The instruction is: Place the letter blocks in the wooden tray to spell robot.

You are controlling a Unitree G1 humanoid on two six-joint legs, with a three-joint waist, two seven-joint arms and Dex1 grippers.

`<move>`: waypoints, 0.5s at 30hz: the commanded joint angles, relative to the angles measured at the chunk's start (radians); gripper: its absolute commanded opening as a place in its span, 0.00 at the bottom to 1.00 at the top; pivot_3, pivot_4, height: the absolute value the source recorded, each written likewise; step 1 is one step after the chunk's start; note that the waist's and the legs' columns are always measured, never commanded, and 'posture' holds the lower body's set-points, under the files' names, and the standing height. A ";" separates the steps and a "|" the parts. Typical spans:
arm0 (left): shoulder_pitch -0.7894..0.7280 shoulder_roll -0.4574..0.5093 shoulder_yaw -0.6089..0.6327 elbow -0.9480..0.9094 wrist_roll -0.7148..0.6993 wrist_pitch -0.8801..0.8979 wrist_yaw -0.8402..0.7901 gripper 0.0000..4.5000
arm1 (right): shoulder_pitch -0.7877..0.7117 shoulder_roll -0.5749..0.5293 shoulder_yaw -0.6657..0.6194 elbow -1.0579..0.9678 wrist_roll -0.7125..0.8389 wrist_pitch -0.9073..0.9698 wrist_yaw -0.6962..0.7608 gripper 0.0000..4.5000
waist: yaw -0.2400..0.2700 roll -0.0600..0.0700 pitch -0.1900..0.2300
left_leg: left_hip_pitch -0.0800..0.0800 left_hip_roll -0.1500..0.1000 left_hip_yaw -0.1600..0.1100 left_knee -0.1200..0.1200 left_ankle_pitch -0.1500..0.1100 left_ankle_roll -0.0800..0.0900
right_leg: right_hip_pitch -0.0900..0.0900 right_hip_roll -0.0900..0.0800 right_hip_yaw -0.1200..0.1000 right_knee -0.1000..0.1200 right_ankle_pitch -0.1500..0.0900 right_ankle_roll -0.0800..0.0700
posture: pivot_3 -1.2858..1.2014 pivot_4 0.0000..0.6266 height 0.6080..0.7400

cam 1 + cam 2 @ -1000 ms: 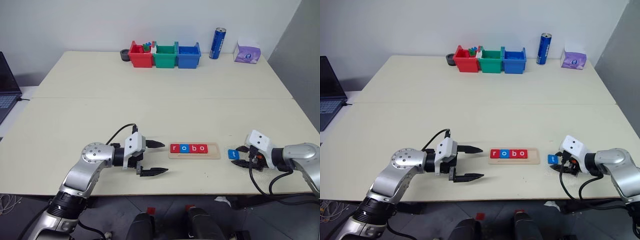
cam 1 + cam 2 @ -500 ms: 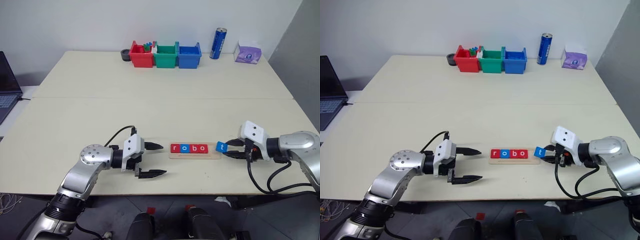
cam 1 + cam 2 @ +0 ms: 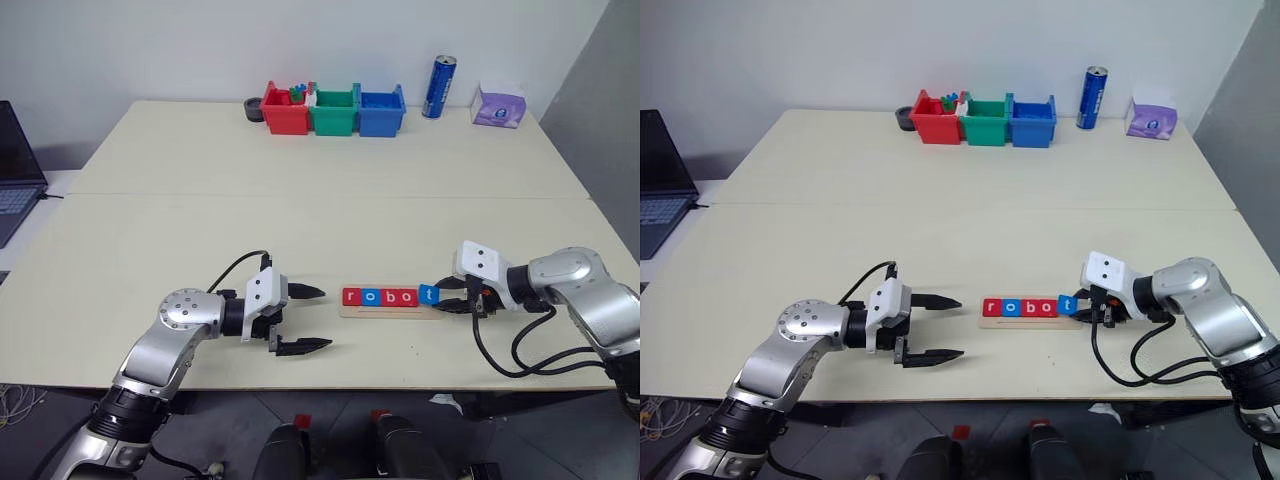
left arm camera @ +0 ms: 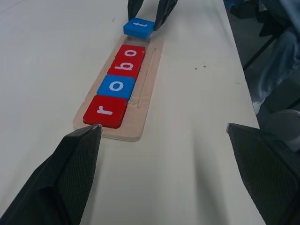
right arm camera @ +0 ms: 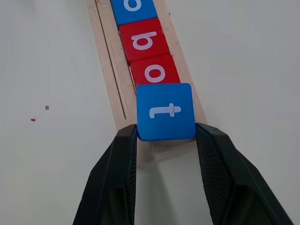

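The blue t block slants against the wooden tray's groove (image 4: 136,42), so next my right gripper opens, then pushes the block (image 5: 165,111) square into place with closed fingers.
The wooden tray (image 3: 385,311) lies near the table's front edge. It holds letter blocks in a row: red r (image 3: 350,297), blue o (image 3: 367,297), red b (image 3: 385,297) and red o (image 3: 403,297). My right gripper (image 3: 441,299) is shut on the blue t block (image 5: 165,111), one finger on each side. It holds the t over the tray's right end, right after the second o. I cannot tell whether the t rests in the groove. My left gripper (image 3: 326,318) stands open just left of the tray, holding nothing.
Red (image 3: 283,112), green (image 3: 332,112) and blue (image 3: 381,112) bins line the table's far edge, with a blue can (image 3: 436,87) and a purple packet (image 3: 497,105) to their right. A laptop (image 3: 15,170) sits off the left side.
My right gripper has carried the blue t leftward, from the table right of the tray to the tray's right end. The left gripper has stayed put.
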 commanded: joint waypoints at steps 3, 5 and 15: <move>0.004 0.009 0.023 -0.029 -0.007 -0.016 0.004 1.00 | -0.037 -0.001 0.004 0.019 -0.029 -0.041 0.040 0.32 | 0.001 0.000 0.000 | 0.000 0.000 0.000 0.000 0.000 0.000 | 0.000 0.000 0.000 0.000 0.000 0.000 | 0.52 0.24 1.00; 0.005 0.008 0.024 -0.030 -0.008 -0.016 0.005 1.00 | -0.043 0.004 0.007 0.032 -0.037 -0.047 0.043 0.32 | 0.001 0.000 0.000 | 0.000 0.000 0.000 0.000 0.000 0.000 | 0.000 0.000 0.000 0.000 0.000 0.000 | 0.52 0.24 1.00; 0.008 0.006 0.022 -0.039 -0.007 -0.015 0.010 1.00 | -0.054 0.021 0.014 0.062 -0.068 -0.072 0.069 0.32 | 0.001 0.000 0.000 | 0.000 0.000 0.000 0.000 0.000 0.000 | 0.000 0.000 -0.001 0.000 0.001 -0.002 | 0.52 0.24 1.00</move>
